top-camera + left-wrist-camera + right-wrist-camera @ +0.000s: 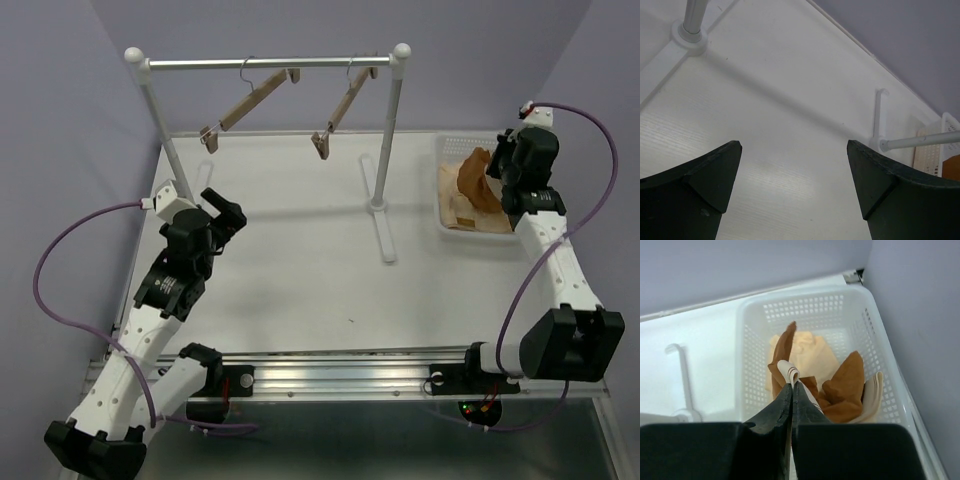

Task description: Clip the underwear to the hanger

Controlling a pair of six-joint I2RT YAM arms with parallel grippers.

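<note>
My right gripper holds the underwear by its striped waistband [788,371], and the table before the rack [312,294] is clear. I should keep carrying it until it lies there.
The rust-orange underwear [474,180] hangs lifted over the white basket [446,152] at the far right. My right gripper [792,386] is shut on its pale striped waistband [789,371]; the brown fabric [845,385] trails down into the basket. Two light-wood hangers hang tilted from the rail: the left hanger [250,100] and the right hanger [343,108], each with clips at its ends. My left gripper [226,215] is open and empty above the table at the left; its dark fingers [880,180] frame bare table in the left wrist view.
A white rack with a metal rail [270,62] stands at the back, its right post and foot [382,215] mid-table. Pale peach-cream garments [807,352] lie in the basket [752,330]. Purple walls close the back and sides.
</note>
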